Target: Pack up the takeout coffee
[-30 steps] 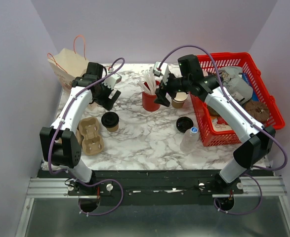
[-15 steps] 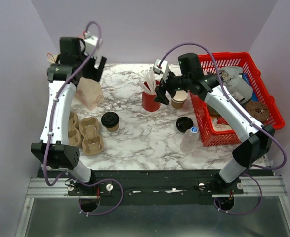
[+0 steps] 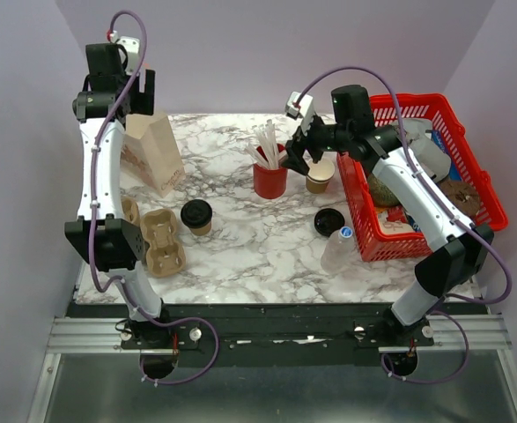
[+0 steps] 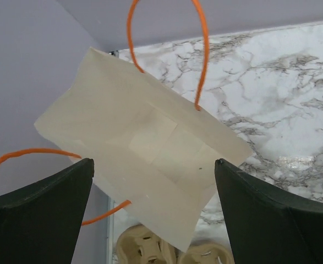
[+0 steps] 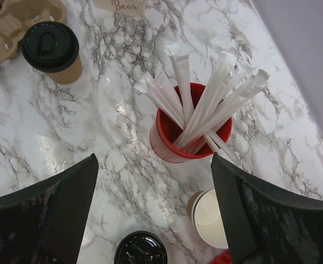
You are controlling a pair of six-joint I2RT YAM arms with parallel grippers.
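Note:
Next, my left gripper moves back because it is hanging over the paper bag's opening (image 4: 161, 135), past the bag's printed side. It should then pinch that side's rim (image 4: 103, 179) before carrying.
The takeout coffee (image 3: 195, 215), a short kraft cup with a black lid, stands upright on the marble left of centre; the right wrist view shows the takeout coffee (image 5: 51, 49) at upper left. My left gripper (image 3: 120, 99) hangs open high over the far left corner, above a cream paper bag (image 3: 152, 154). In its wrist view the left gripper (image 4: 154, 160) frames the paper bag (image 4: 144, 143) and its orange handles, touching nothing. My right gripper (image 3: 298, 159) hovers open above the table; the right gripper (image 5: 153, 157) has nothing between its fingers.
A red cup of wrapped straws (image 5: 189, 137), a lidless tan cup (image 5: 211, 217) and a loose black lid (image 5: 141, 250) sit below the right gripper. Pulp cup carriers (image 3: 157, 242) lie at the left, a clear bottle (image 3: 339, 247) and a full red basket (image 3: 483, 189) at the right.
The left arm has swung up and back, from low beside the paper bag to high over it. The right gripper has shifted slightly back and right. The coffee has not moved.

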